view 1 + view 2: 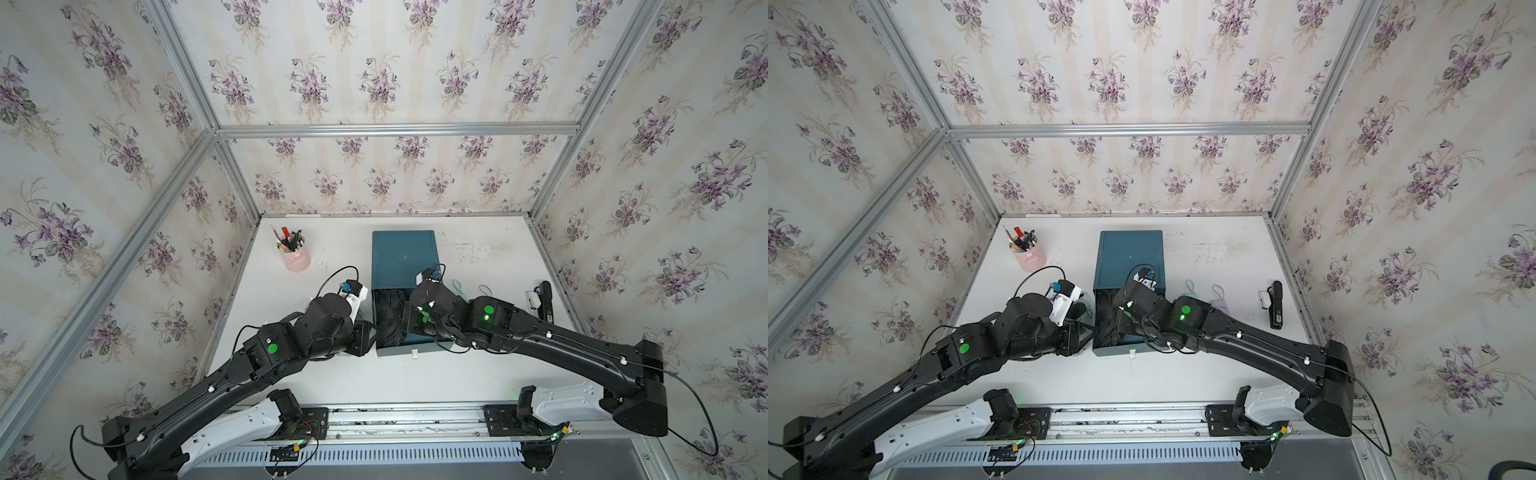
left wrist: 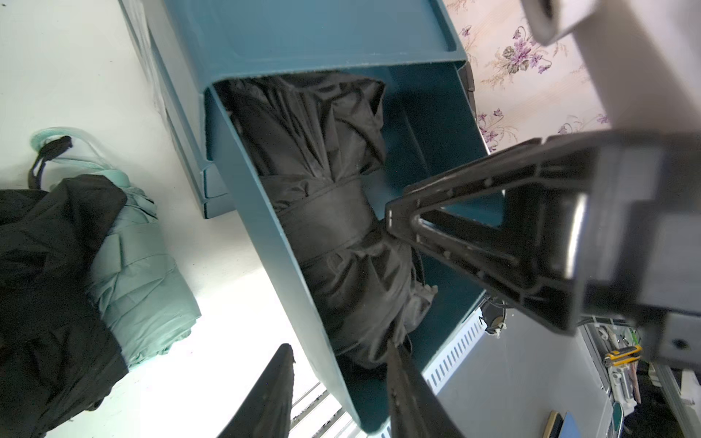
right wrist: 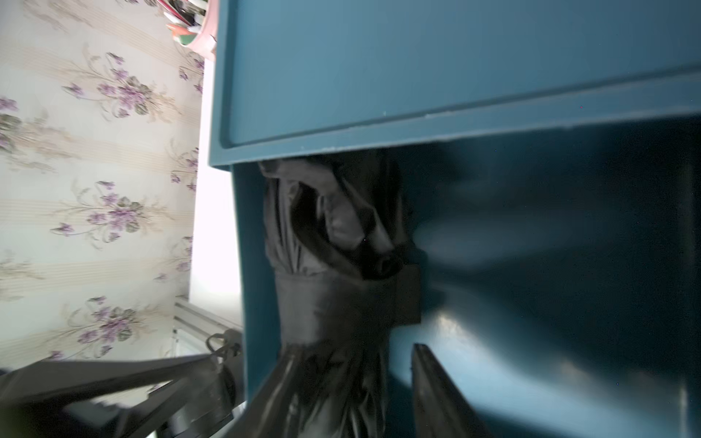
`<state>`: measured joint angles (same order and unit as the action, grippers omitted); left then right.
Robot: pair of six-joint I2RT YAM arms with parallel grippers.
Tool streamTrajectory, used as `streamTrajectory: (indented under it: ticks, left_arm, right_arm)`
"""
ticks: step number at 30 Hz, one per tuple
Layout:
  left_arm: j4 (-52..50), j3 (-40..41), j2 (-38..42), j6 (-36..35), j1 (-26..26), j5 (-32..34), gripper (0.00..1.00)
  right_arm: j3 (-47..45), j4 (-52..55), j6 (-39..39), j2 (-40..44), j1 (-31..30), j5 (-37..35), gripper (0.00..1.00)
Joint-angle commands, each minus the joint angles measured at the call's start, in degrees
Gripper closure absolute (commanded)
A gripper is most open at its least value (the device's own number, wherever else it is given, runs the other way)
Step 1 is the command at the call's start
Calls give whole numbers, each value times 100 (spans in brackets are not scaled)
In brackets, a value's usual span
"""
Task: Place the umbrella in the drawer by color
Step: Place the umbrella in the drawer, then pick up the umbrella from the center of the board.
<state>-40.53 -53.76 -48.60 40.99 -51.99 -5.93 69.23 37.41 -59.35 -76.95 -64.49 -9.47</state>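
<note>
The drawer's free space [image 3: 540,270] is beyond the black umbrella inside, so next my left gripper picks up the other black umbrella [image 2: 54,292] and hands it to my right gripper.
The drawer [image 1: 405,257] is a dark teal cabinet in both top views, with its top drawer [image 1: 1113,351] pulled out toward me. A folded black umbrella [image 2: 333,212] lies inside it along the left wall. My left gripper [image 2: 338,346] is open and just outside that wall [image 2: 265,212], with neither finger inside the drawer. My right gripper [image 3: 354,350] hangs open inside the drawer around the black umbrella [image 3: 333,303]. One finger is against the fabric and the other stands off it. A mint green umbrella [image 2: 140,265] lies left of the cabinet, partly under dark cloth.
A pink pen cup [image 1: 295,257] stands at the back left. Right of the cabinet lie a mint umbrella [image 1: 1192,291] and a lilac umbrella [image 1: 1221,301], half hidden by my right arm. A black device [image 1: 1276,303] lies near the right wall. A white pull tab [image 1: 414,354] juts from the drawer front.
</note>
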Motion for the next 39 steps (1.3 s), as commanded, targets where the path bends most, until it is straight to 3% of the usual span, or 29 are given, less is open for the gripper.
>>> streamTrajectory:
  ticks: [1,4,9,11,16,20,23,29,33,39]
  left_arm:
    - [-93,-25,38,99,13,207,59]
    - [-126,-23,60,111,13,161,59]
    - [-252,-14,146,137,11,242,56]
    - [-608,-128,236,206,13,650,49]
    - [-1465,-77,805,648,78,2499,40]
    - [-1865,6,1180,614,292,2989,37]
    - [-1886,235,1127,444,639,2816,36]
    - [-1171,787,453,59,1728,1148,34]
    - [-760,884,-48,-148,1970,871,30]
    - [-489,835,-793,-462,2460,539,33]
  right_arm:
    - [-18,-247,266,-152,-3,98,71]
    - [-50,-476,341,-258,-6,267,79]
    - [0,-468,415,-251,-11,272,81]
    - [27,-382,452,-132,-11,186,76]
    - [162,51,598,265,-28,-178,55]
    - [54,74,700,637,-84,-177,52]
    - [-187,-30,714,905,-190,-189,52]
    - [-555,-320,688,1245,-500,-160,52]
    - [-645,-364,645,1354,-656,-215,52]
    - [-829,-459,561,1566,-735,-248,52]
